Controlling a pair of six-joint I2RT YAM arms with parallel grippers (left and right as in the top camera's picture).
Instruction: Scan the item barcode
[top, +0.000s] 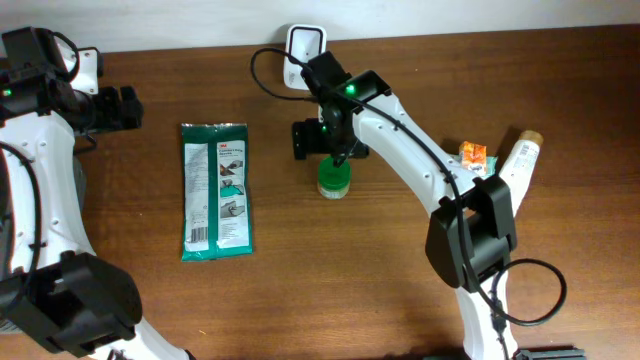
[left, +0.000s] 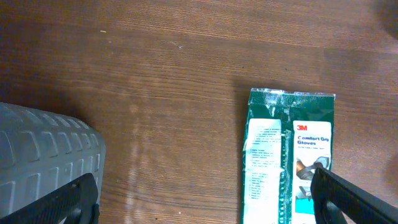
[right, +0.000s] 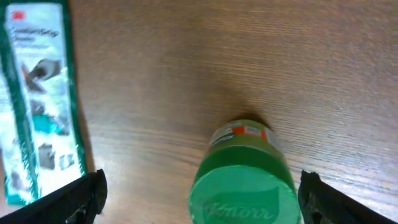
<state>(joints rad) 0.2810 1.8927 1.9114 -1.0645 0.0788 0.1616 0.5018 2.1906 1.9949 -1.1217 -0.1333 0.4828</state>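
Observation:
The robot's right gripper should take hold of the jar's green lid (top: 334, 174) and rotate the jar on the spot to find the barcode, because the jar's red label patch (right: 247, 130) faces the white device.
A green Knorr jar (top: 334, 180) stands upright on the wooden table, and its lid fills the lower middle of the right wrist view (right: 244, 193). My right gripper (top: 328, 140) hangs just above it, open, with the jar (right: 244, 193) between its spread fingers (right: 81, 199) and touching neither. A flat green 3M gloves pack (top: 215, 190) lies to the left, label side up. My left gripper (top: 112, 108) is at the far left, open and empty (left: 205, 208), with the pack (left: 286, 155) under its right finger. A white scanner-like device (top: 305, 45) stands at the back edge.
An orange packet (top: 473, 153) and a white tube (top: 521, 160) lie at the right. A grey ribbed object (left: 43, 162) sits by the left gripper. A black cable (top: 265, 75) runs from my right gripper along the right arm.

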